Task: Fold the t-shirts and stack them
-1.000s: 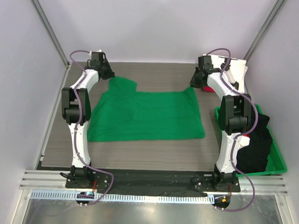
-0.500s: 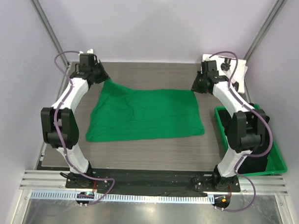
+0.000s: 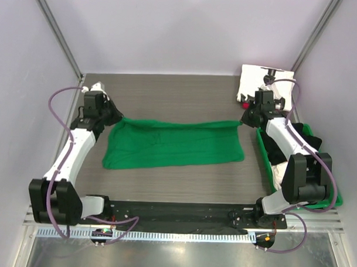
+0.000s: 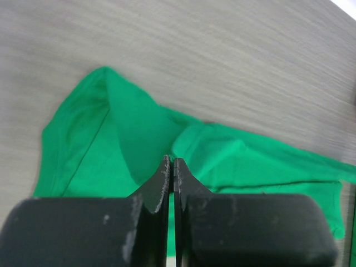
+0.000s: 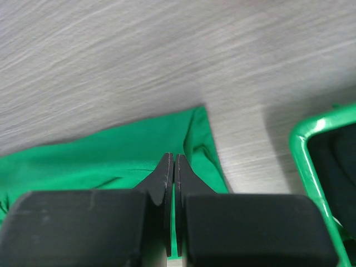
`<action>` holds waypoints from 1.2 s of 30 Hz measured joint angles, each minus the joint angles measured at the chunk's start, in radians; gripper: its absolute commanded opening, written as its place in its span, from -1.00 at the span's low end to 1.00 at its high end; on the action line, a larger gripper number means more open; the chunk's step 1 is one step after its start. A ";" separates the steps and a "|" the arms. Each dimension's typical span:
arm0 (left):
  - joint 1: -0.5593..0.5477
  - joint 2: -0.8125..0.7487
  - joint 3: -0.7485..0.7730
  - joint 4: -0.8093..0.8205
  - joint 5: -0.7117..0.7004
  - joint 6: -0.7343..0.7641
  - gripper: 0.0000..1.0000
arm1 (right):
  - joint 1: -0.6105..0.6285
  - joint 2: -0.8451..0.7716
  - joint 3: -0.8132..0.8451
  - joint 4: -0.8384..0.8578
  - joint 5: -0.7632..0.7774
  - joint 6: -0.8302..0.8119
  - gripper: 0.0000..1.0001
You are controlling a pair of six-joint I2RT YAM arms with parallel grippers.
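Observation:
The green t-shirt's far edge [image 3: 181, 125] is straight between both grippers, so the robot's left gripper goes on lowering its corner until it touches the cloth [image 3: 125, 136] below, and then lets go.
The bright green t-shirt [image 3: 175, 144] lies across the middle of the table as a wide, shallow band, its far edge folded over toward the near side. My left gripper [image 3: 113, 116] is shut on its far left corner; the left wrist view shows the jaws [image 4: 171, 161] pinched on green cloth [image 4: 139, 139]. My right gripper [image 3: 245, 117] is shut on the far right corner, with the jaws [image 5: 171, 157] closed on green cloth [image 5: 111, 150]. A white t-shirt with black print [image 3: 259, 80] lies at the back right. Black and white cloths lie in the bin.
A rigid green plastic bin [image 3: 335, 200] stands along the right edge, close beside my right arm; its rim shows in the right wrist view [image 5: 300, 139]. A small red piece [image 3: 245, 104] lies by the white shirt. Metal frame posts rise at the back corners.
Both grippers have come from the far corners toward the near side with the shirt's far edge. The shirt went from spread flat to a narrower folded band.

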 measured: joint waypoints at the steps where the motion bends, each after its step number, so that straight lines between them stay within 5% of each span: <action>1: 0.000 -0.028 -0.025 -0.004 -0.010 -0.004 -1.00 | -0.003 -0.009 -0.016 0.007 0.000 0.000 -0.98; 15: -0.006 -0.291 -0.261 -0.127 -0.138 -0.163 -0.99 | -0.009 -0.080 -0.198 0.080 -0.033 0.023 -0.97; 16: -0.006 -0.315 -0.273 -0.150 -0.155 -0.188 -0.86 | -0.010 -0.085 -0.209 0.083 -0.033 0.026 -0.97; 17: -0.006 -0.341 -0.285 -0.171 -0.169 -0.212 -0.71 | -0.012 -0.090 -0.219 0.085 -0.033 0.028 -0.86; 18: -0.006 -0.368 -0.296 -0.194 -0.181 -0.240 -0.54 | -0.014 -0.092 -0.224 0.085 -0.033 0.031 -0.31; 19: -0.006 -0.391 -0.304 -0.216 -0.189 -0.261 -0.29 | -0.016 -0.096 -0.229 0.085 -0.035 0.040 -0.03; 21: -0.006 -0.443 -0.326 -0.247 -0.199 -0.312 -0.11 | -0.023 -0.098 -0.231 0.082 -0.042 0.043 0.43; 30: -0.010 -0.597 -0.404 -0.310 -0.237 -0.421 -0.01 | -0.021 -0.092 -0.198 0.081 -0.142 0.049 0.41; 36: -0.047 -0.342 -0.406 -0.187 -0.219 -0.422 -0.11 | 0.038 0.044 -0.113 0.124 -0.229 0.052 0.34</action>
